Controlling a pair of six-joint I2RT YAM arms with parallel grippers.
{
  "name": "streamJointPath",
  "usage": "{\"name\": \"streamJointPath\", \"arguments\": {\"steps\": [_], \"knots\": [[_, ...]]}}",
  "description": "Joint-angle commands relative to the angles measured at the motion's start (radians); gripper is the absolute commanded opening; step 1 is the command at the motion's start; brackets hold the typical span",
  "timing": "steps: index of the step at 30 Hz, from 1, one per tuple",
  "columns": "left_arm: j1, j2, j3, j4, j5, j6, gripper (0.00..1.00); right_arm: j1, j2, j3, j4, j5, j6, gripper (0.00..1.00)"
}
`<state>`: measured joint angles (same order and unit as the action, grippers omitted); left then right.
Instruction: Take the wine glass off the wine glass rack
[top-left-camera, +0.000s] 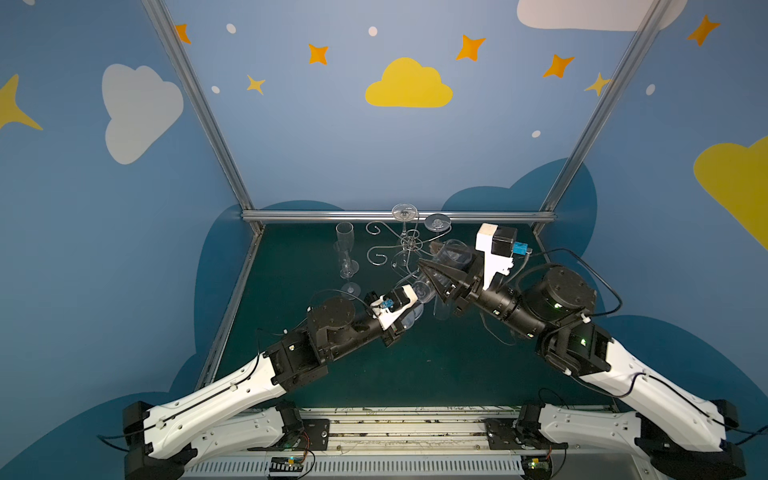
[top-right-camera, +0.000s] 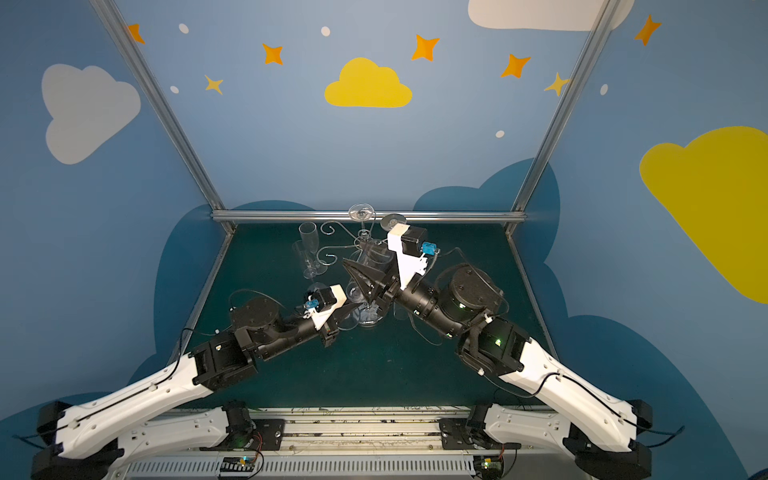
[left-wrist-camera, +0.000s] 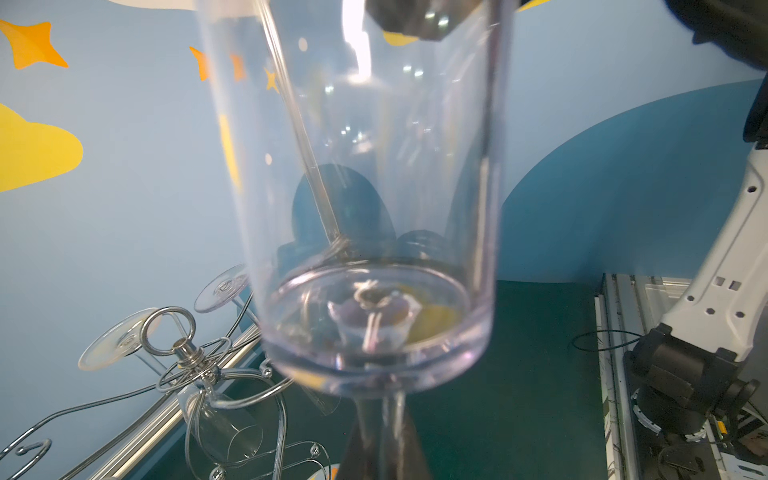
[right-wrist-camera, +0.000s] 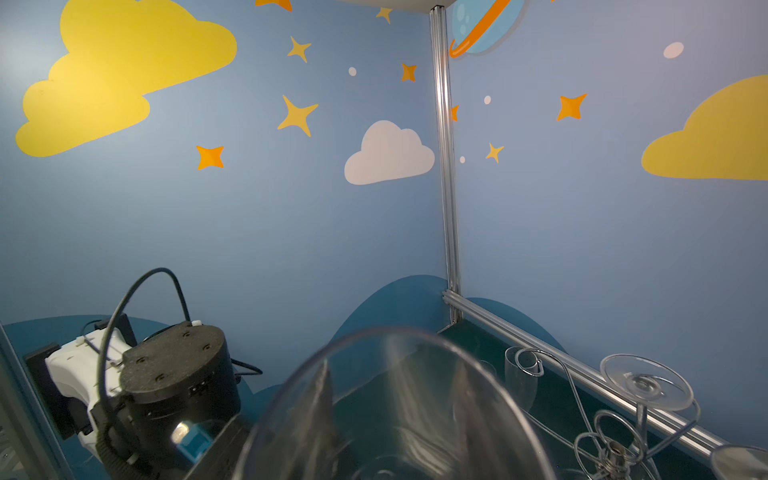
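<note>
The tilted wine glass is held by its stem (left-wrist-camera: 382, 422) in my left gripper, so my right gripper should take the bowl (left-wrist-camera: 364, 208) and set the glass upright on the green mat.
A clear wine glass (left-wrist-camera: 374, 187) is off the chrome wine glass rack (top-left-camera: 409, 243) and tilts in the air between both arms. My left gripper (left-wrist-camera: 384, 440) is shut on its stem just below the bowl. My right gripper (top-left-camera: 430, 272) reaches over the bowl (top-left-camera: 455, 253), whose open mouth (right-wrist-camera: 395, 332) faces the right wrist camera. Its dark fingers (right-wrist-camera: 324, 399) show blurred through the glass wall, one on each side. I cannot make out whether they touch. In a top view the left gripper (top-right-camera: 353, 309) lies just before the rack (top-right-camera: 363, 241).
Three more glasses hang upside down on the rack, with their feet (right-wrist-camera: 646, 382) (left-wrist-camera: 120, 340) on top. Clear flutes (top-left-camera: 345, 249) stand on the green mat left of the rack. The aluminium frame rail (top-left-camera: 399, 216) runs close behind it.
</note>
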<state>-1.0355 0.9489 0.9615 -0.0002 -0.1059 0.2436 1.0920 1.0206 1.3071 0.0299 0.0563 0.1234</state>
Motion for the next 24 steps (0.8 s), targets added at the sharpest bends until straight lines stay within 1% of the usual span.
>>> {"name": "streamJointPath", "arguments": {"steps": [1, 3, 5, 9, 12, 15, 18, 24], "knots": [[-0.012, -0.006, 0.042, 0.035, 0.02, 0.026, 0.05, -0.009, -0.007, -0.014, 0.027, -0.015, 0.012, 0.32], [-0.012, -0.007, 0.042, 0.031, 0.018, 0.026, 0.08, -0.009, -0.009, -0.018, 0.033, -0.015, 0.007, 0.32], [-0.014, -0.011, 0.042, 0.029, 0.017, 0.025, 0.15, -0.011, -0.013, -0.025, 0.039, -0.015, 0.0, 0.31], [-0.014, -0.024, 0.031, 0.029, 0.01, 0.023, 0.43, -0.014, -0.02, -0.033, 0.038, -0.017, -0.012, 0.31], [-0.015, -0.042, 0.017, 0.041, 0.001, 0.019, 0.57, -0.017, -0.023, -0.035, 0.031, -0.016, -0.018, 0.3], [-0.014, -0.065, 0.004, 0.043, -0.009, 0.01, 0.65, -0.018, -0.029, -0.037, 0.02, -0.007, -0.02, 0.3], [-0.015, -0.099, -0.012, 0.038, -0.021, -0.007, 0.7, -0.021, -0.044, -0.045, -0.007, 0.008, -0.024, 0.3], [-0.015, -0.159, -0.035, 0.019, -0.067, -0.012, 0.76, -0.026, -0.098, -0.06, -0.106, 0.068, -0.051, 0.29]]}}
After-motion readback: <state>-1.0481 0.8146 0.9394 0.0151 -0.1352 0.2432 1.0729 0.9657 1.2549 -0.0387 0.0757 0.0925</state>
